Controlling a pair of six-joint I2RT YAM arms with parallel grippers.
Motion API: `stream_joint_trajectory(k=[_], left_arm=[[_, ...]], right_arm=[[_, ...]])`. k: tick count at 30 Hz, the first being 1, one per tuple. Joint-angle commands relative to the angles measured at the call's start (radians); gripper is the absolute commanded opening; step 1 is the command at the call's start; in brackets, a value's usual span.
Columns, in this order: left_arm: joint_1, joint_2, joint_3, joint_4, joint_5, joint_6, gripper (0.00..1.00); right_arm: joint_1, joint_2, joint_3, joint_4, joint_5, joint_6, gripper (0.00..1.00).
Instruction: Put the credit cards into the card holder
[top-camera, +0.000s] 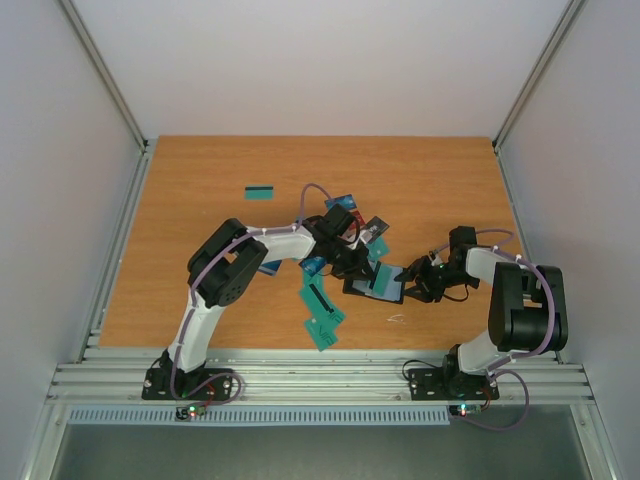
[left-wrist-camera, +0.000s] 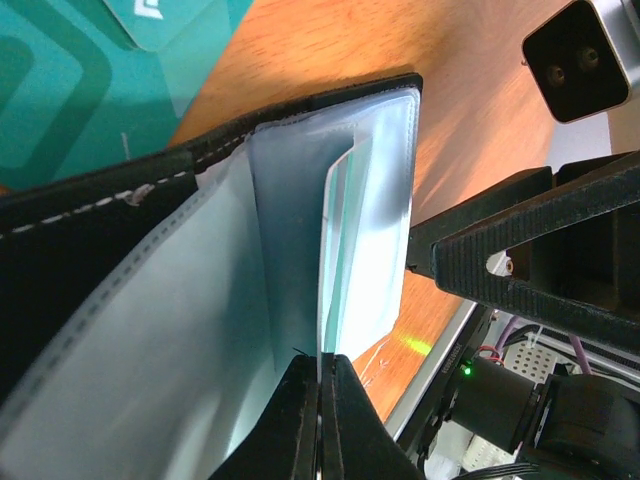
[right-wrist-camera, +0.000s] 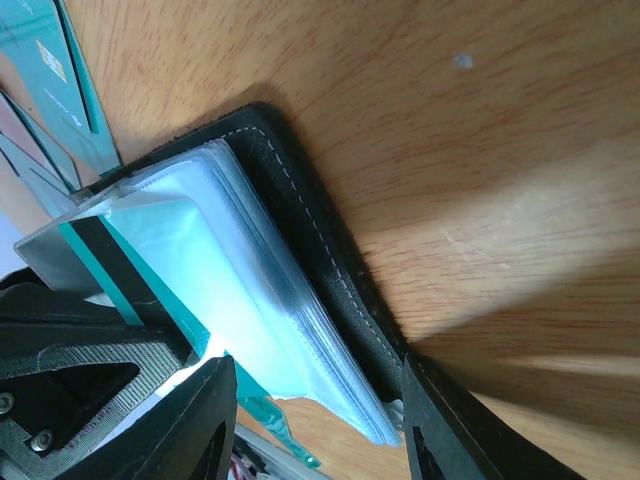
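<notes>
The teal card is only part of the way into the clear sleeve (left-wrist-camera: 346, 190), and its striped end is still outside. Next, my left gripper opens and pushes that striped end (right-wrist-camera: 125, 265) inside.
The black card holder (top-camera: 372, 284) lies open near the table's front edge, right of the middle, its clear sleeves (right-wrist-camera: 235, 265) fanned above the black cover (right-wrist-camera: 300, 225). My left gripper (top-camera: 352, 262) is shut on a teal credit card (left-wrist-camera: 338, 250), held edge-on with its far end inside a sleeve of the holder (left-wrist-camera: 90, 230). The card's black stripe shows in the right wrist view (right-wrist-camera: 105, 255). My right gripper (top-camera: 414, 284) is open. Its fingers (right-wrist-camera: 445, 425) straddle the holder's right edge; one touches the cover. More credit cards lie about: one teal (top-camera: 260, 192), a mixed pile (top-camera: 345, 213), two teal (top-camera: 322, 312).
Teal cards (left-wrist-camera: 80, 70) lie just beyond the holder's cover. The right gripper's body (left-wrist-camera: 530, 260) sits close beside the holder's free edge. The table's metal front rail (top-camera: 320, 380) runs beneath both arm bases. White walls enclose the table on three sides.
</notes>
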Motion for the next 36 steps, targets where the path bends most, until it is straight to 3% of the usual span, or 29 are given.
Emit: stream_joint_trajectory(k=[1,19,36], left_arm=[[-0.021,0.043,0.019,-0.012,-0.037,-0.019,0.00],[-0.048,0.047,0.056,-0.084,-0.064,-0.041,0.14],[-0.097,0.095,0.268,-0.430,-0.180,0.114,0.26]], right_arm=[[0.001,0.011,-0.032,0.011,0.016,0.020,0.48],[0.001,0.000,-0.032,0.035,-0.003,0.062,0.47],[0.001,0.005,-0.035,0.052,-0.006,0.069,0.47]])
